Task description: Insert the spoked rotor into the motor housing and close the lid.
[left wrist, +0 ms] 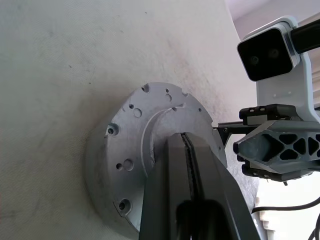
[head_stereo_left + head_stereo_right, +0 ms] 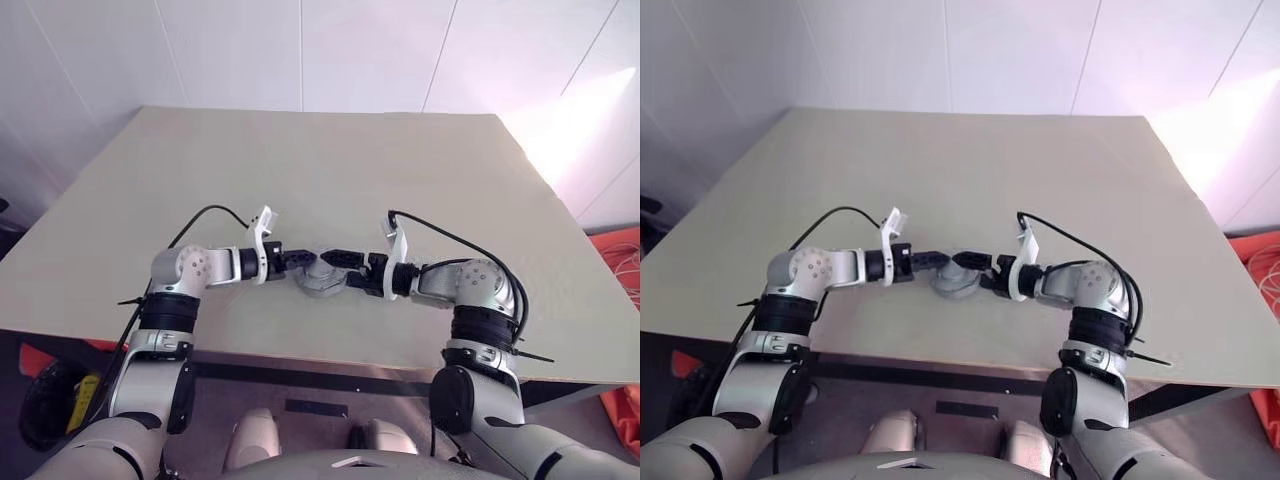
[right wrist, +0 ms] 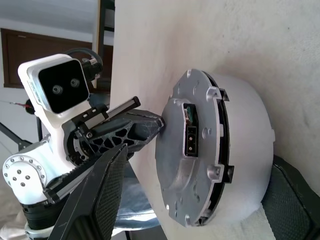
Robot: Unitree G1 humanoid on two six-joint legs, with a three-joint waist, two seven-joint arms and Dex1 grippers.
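I should squeeze lid and housing together at the lid's edge [image 3: 207, 212] with my right gripper, as my left gripper presses the lid's centre while a dark gap [image 3: 224, 132] shows under the lid's edge.
The motor housing [image 2: 320, 283] sits on the table near its front edge, between my two grippers. Its lid [image 1: 135, 125], a grey disc with small holes, lies flat on top of it. In the right wrist view the lid [image 3: 192, 150] sits over the housing's pale body [image 3: 250, 150]. My left gripper [image 1: 186, 137] is shut, its tips resting on the lid's raised centre. My right gripper [image 3: 200, 157] is open, with one finger [image 3: 102, 195] on each side of the housing, and holds nothing. The spoked rotor is hidden.
The beige table [image 2: 320, 170] stretches wide behind the housing, up to a white wall. The front edge [image 2: 330, 365] runs just below the grippers. Orange material [image 2: 620, 250] lies on the floor off the table's right side.
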